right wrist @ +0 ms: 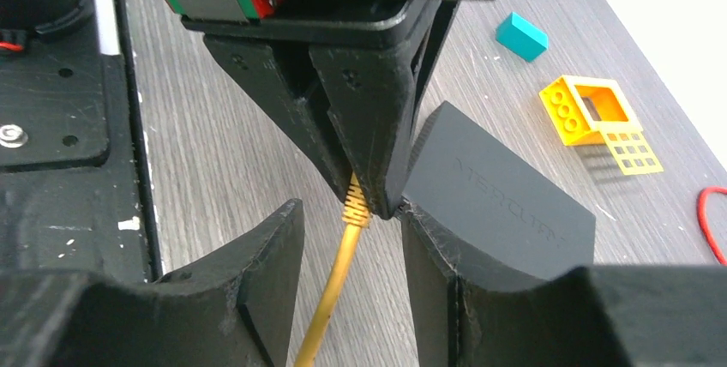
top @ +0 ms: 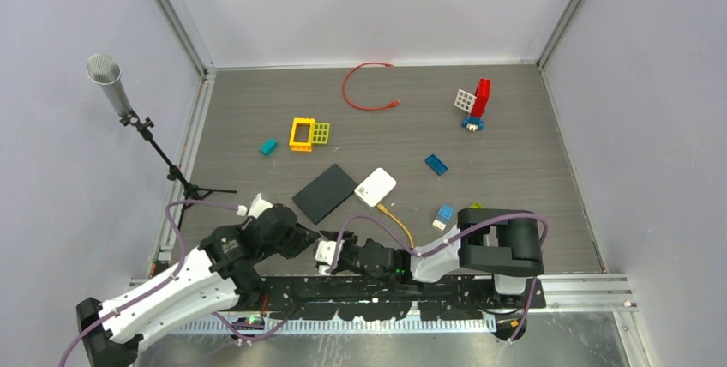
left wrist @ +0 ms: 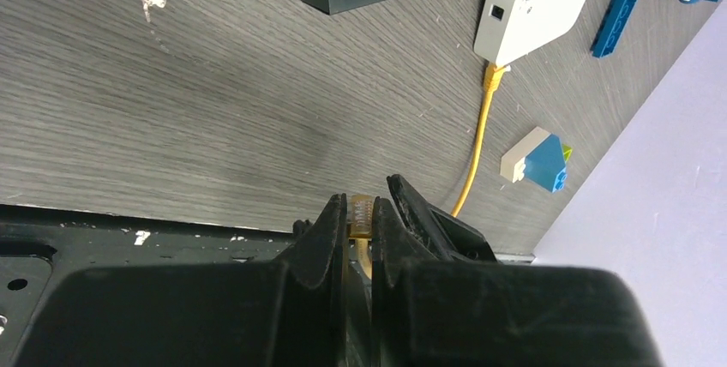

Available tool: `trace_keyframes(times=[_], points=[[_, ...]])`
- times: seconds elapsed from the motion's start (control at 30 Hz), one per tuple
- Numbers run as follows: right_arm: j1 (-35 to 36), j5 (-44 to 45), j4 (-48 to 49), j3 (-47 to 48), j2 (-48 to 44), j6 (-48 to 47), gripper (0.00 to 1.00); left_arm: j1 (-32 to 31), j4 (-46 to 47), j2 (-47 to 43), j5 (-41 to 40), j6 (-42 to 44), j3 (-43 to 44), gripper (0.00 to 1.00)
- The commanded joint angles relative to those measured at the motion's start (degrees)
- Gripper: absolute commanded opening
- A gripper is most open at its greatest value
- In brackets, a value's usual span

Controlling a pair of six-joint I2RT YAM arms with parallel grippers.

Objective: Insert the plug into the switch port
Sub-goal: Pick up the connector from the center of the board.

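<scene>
The plug [left wrist: 361,216] lies at a slant across my left gripper's fingers, so my right gripper should hold its ribbed end [right wrist: 356,211] while my left gripper opens and takes hold of the plug's tip.
My left gripper [left wrist: 361,213] is shut on the translucent yellow plug [left wrist: 361,215], whose ribbed cable end pokes out just past its fingertips. The plug's yellow cable [top: 399,225] runs back to a white box [top: 375,186], where its other end sits in a port. The dark grey switch [top: 324,193] lies flat beside the white box, and none of its ports show. My right gripper [right wrist: 351,213] faces the left gripper [right wrist: 369,187] and is open. The cable [right wrist: 330,290] passes between its fingers without touching them. The switch [right wrist: 506,204] lies just behind the right finger.
A red cable [top: 364,93] lies at the back. Toy bricks are scattered about: a yellow frame [top: 302,134], a teal one [top: 269,147], a blue one [top: 436,164], a blue-and-white one [top: 444,213] and a red and blue tower [top: 478,103]. A microphone stand [top: 146,127] stands at the left.
</scene>
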Motion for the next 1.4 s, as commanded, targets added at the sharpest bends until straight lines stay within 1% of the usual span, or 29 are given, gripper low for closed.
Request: trace_keyframes(times=[0.0, 0.03, 0.07, 0.1, 0.17, 0.2, 0.23, 0.27, 0.37, 0.43, 0.47, 0.5, 0.57, 0.63, 0.77, 0.8, 0.9, 0.97, 1.0, 1.03, 1.07, 1.13, 1.2, 1.37], points=[[0.55, 4.85, 1.65, 1.40, 0.18, -2.05, 0.49, -0.09, -0.76, -1.55, -2.49, -0.94, 0.72, 0.00], [0.60, 5.05, 0.98, 1.42, 0.13, -1.98, 0.47, -0.09, -0.96, -1.92, -2.60, -1.04, 0.68, 0.00], [0.67, 5.29, 0.14, 1.40, 0.02, -1.85, 0.42, -0.09, -1.17, -2.24, -2.77, -1.10, 0.60, 0.00], [0.69, 5.47, -0.53, 1.50, -0.10, -1.61, 0.34, -0.09, -1.20, -2.64, -2.93, -1.07, 0.58, 0.00], [0.78, 5.58, -1.87, 1.38, -0.68, -0.81, 0.08, -0.09, -1.18, -3.63, -3.12, -0.43, 0.31, 0.00], [0.78, 5.42, -2.73, 1.30, -1.18, -0.02, 0.01, -0.09, -0.71, -4.28, -3.29, 0.20, 0.20, 0.00], [0.78, 5.18, -3.86, 1.39, -1.86, 0.77, 0.01, -0.09, -0.14, -4.88, -3.54, 0.90, 0.08, 0.01], [0.78, 4.69, -5.52, 1.49, -2.42, 1.42, 0.00, -0.09, 0.23, -5.56, -3.82, 1.66, -0.03, 0.09], [0.69, 3.83, -11.02, 1.51, -4.82, 4.29, 0.00, -0.09, -0.34, -7.54, -6.14, 4.75, 1.03, 0.51], [0.27, 1.96, -14.14, 0.35, -7.22, 6.64, 0.01, -0.09, -2.00, -8.65, -8.67, 8.92, 2.82, 0.72], [-0.07, 0.85, -15.63, -0.30, -8.50, 8.13, 0.00, -0.09, -2.23, -9.05, -10.11, 11.82, 3.71, 0.82], [-0.54, -0.75, -17.09, -1.04, -10.06, 9.67, 0.01, -0.09, -1.95, -9.46, -11.21, 15.43, 4.69, 0.86], [-1.52, -4.49, -20.07, -2.83, -13.67, 12.25, 0.01, -0.05, 2.22, -10.67, -11.88, 25.38, 5.78, 0.87], [-2.55, -8.04, -22.52, -4.51, -17.14, 15.07, 0.01, -0.06, 9.38, -12.41, -10.25, 35.90, 4.98, 0.86], [-6.00, -17.02, -27.21, -7.13, -24.78, 20.96, 0.01, -0.05, 25.66, -16.28, -4.72, 52.77, -0.92, 0.84], [-7.19, -22.81, -30.23, -7.14, -26.47, 22.44, 0.00, -0.05, 30.25, -17.33, -2.51, 56.80, -3.11, 0.83], [-10.25, -28.45, -38.62, -5.79, -30.83, 25.14, 0.00, -0.05, 41.41, -21.21, 4.31, 66.96, -9.40, 0.83], [-12.41, -31.80, -43.39, -5.13, -33.75, 26.71, 0.01, -0.01, 47.93, -23.66, 11.54, 73.96, -12.62, 0.80], [-14.12, -33.71, -44.77, -5.20, -35.29, 27.64, 0.00, -0.09, 51.20, -24.56, 15.17, 77.65, -14.08, 0.77], [-15.34, -35.11, -45.70, -5.54, -37.00, 28.67, 0.00, -0.09, 54.69, -25.20, 19.12, 79.47, -15.51, 0.76], [-16.50, -36.17, -46.17, -6.17, -39.63, 29.90, 0.01, -0.09, 60.28, -25.60, 23.39, 81.63, -16.86, 0.73], [-18.53, -37.24, -47.42, -7.29, -43.55, 31.92, 0.00, -0.09, 65.47, -24.97, 32.58, 86.58, -18.10, 0.73], [-20.30, -37.43, -49.72, -7.93, -47.22, 33.71, 0.01, -0.09, 66.81, -23.35, 37.61, 90.34, -17.22, 0.79], [-23.37, -40.01, -54.71, -8.27, -53.95, 34.96, 0.01, -0.18, 70.95, -13.07, 47.06, 97.34, -13.80, 0.79]])
